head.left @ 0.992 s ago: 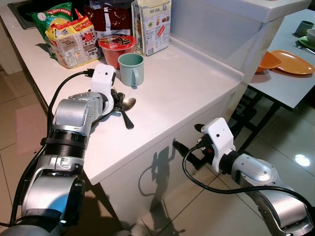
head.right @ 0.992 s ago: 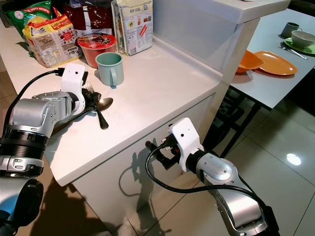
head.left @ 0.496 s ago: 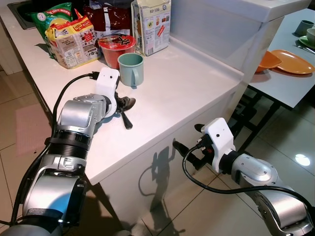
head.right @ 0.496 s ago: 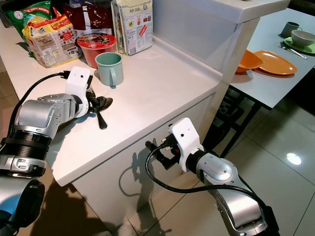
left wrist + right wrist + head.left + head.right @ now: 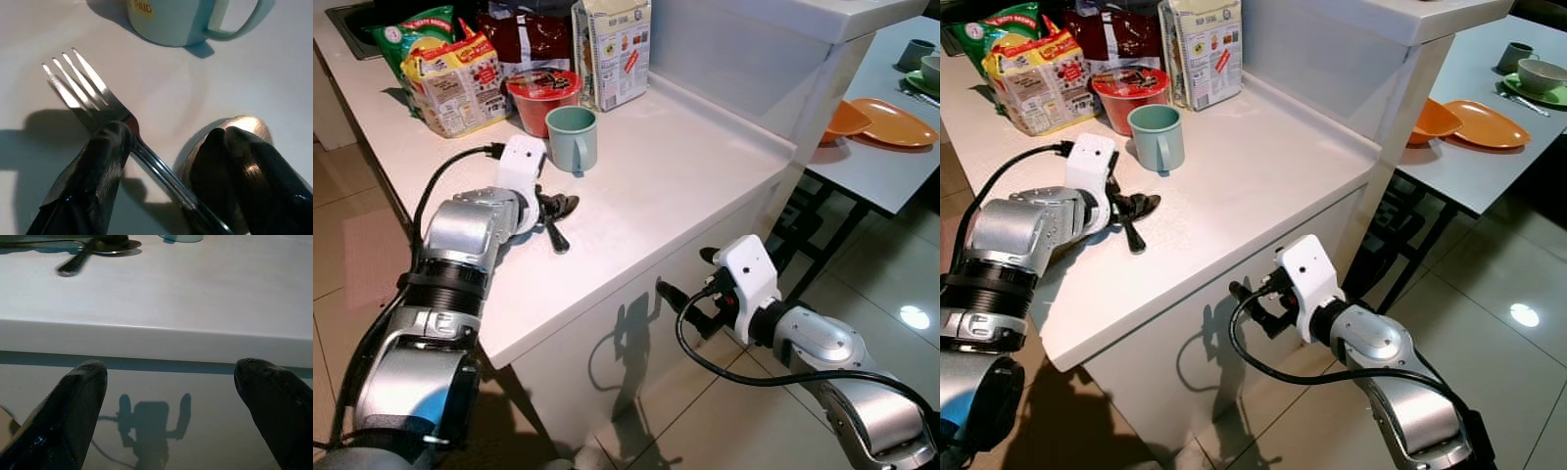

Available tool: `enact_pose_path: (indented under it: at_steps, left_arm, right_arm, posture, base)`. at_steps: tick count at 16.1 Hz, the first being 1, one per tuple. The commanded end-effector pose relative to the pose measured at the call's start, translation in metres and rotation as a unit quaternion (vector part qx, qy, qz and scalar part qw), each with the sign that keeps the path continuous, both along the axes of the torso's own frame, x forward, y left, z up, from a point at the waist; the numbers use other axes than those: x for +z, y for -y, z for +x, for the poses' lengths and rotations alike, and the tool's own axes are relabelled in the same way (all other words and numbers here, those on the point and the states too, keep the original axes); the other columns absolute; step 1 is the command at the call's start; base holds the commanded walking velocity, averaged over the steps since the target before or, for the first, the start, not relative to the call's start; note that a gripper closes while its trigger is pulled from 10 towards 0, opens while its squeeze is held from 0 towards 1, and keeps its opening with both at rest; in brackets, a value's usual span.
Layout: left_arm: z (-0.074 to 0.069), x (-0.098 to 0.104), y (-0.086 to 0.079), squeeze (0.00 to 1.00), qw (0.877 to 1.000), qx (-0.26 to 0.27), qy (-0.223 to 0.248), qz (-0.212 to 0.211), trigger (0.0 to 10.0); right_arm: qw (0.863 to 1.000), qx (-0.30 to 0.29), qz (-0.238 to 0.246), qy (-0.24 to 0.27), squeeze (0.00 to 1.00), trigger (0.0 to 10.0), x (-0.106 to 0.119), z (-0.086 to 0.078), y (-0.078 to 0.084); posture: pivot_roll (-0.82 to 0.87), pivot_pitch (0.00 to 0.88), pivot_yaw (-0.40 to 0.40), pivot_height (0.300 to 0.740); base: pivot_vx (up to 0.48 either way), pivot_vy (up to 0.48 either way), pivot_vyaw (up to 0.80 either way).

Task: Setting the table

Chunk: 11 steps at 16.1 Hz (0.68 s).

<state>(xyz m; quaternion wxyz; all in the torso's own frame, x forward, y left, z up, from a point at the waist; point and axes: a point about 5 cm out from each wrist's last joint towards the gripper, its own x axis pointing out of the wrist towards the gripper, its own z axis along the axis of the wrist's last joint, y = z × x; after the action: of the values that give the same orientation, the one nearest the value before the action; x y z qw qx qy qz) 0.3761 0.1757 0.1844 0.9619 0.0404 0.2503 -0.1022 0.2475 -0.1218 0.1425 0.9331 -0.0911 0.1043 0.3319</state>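
The fork's handle (image 5: 164, 172) is between my open fingers and the spoon's bowl (image 5: 248, 125) is off to one side, so I expect only the fork to come up when I lift.
A steel fork (image 5: 78, 83) and a spoon (image 5: 247, 126) lie crossed on the white counter (image 5: 675, 176), just in front of a pale green mug (image 5: 572, 137). My left gripper (image 5: 551, 206) is down on them and open. In the left wrist view its fingers (image 5: 105, 156) straddle the fork's handle, one resting over the spoon's bowl. My right gripper (image 5: 683, 272) hangs open and holds nothing, below the counter's front edge.
Snack bags (image 5: 450, 78), a red noodle cup (image 5: 544, 96) and a box (image 5: 612, 49) stand behind the mug. A raised white ledge (image 5: 783, 39) bounds the counter on the right. Beyond it, a dining table (image 5: 876, 171) bears orange plates (image 5: 898, 122) and green dishes (image 5: 917, 54).
My left gripper has come down slightly over the spoon and fork, covering the spoon's bowl. The right arm has not moved.
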Motion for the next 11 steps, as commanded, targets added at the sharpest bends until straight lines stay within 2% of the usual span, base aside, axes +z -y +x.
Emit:
enact_pose_path:
  at_steps: [1, 3, 6, 7, 9, 10, 11]
  left_arm:
    - [0.000, 0.000, 0.002, 0.00, 0.999, 0.002, 0.000, -0.035, 10.0]
    - [-0.001, 0.005, 0.006, 0.00, 0.999, -0.034, 0.017, -0.014, 10.0]
    - [0.000, -0.001, 0.007, 0.00, 0.997, -0.063, 0.015, 0.032, 10.0]
    - [0.002, -0.002, 0.004, 0.00, 0.996, -0.058, 0.010, 0.062, 10.0]
    - [0.004, 0.004, 0.000, 0.00, 0.998, -0.027, 0.007, 0.055, 10.0]
    - [0.005, 0.010, -0.001, 0.42, 0.999, -0.010, 0.012, 0.033, 10.0]
    - [0.006, 0.015, -0.002, 1.00, 1.000, -0.004, 0.017, 0.014, 10.0]
  right_arm:
    - [1.000, 0.004, -0.009, 0.004, 0.00, 10.0, 0.000, -0.001, -0.001]
    - [1.000, 0.004, -0.009, 0.002, 0.00, 10.0, -0.002, -0.002, 0.000]
    - [1.000, 0.005, -0.011, 0.002, 0.00, 10.0, -0.003, -0.002, 0.000]
    - [1.000, 0.003, -0.012, 0.003, 0.00, 10.0, -0.003, -0.003, 0.001]
    - [1.000, 0.001, -0.013, 0.003, 0.00, 10.0, -0.003, -0.003, 0.003]
    - [1.000, 0.002, -0.014, 0.004, 0.00, 10.0, -0.001, -0.004, 0.003]
    - [1.000, 0.004, -0.014, 0.006, 0.00, 10.0, 0.002, -0.003, 0.003]
  posture:
    - [0.05, 0.000, -0.003, 0.740]
    - [0.05, 0.000, -0.006, 0.740]
    - [0.05, 0.000, -0.006, 0.740]
    - [0.04, 0.000, 0.000, 0.740]
    - [0.04, 0.000, -0.001, 0.740]
    - [0.04, 0.000, -0.004, 0.740]
    - [0.04, 0.000, -0.004, 0.740]
  base:
    - [0.000, 0.000, 0.00]
    - [0.000, 0.000, 0.00]
    - [0.000, 0.000, 0.00]
    - [0.000, 0.000, 0.00]
    - [0.000, 0.000, 0.00]
    - [0.000, 0.000, 0.00]
    - [0.000, 0.000, 0.00]
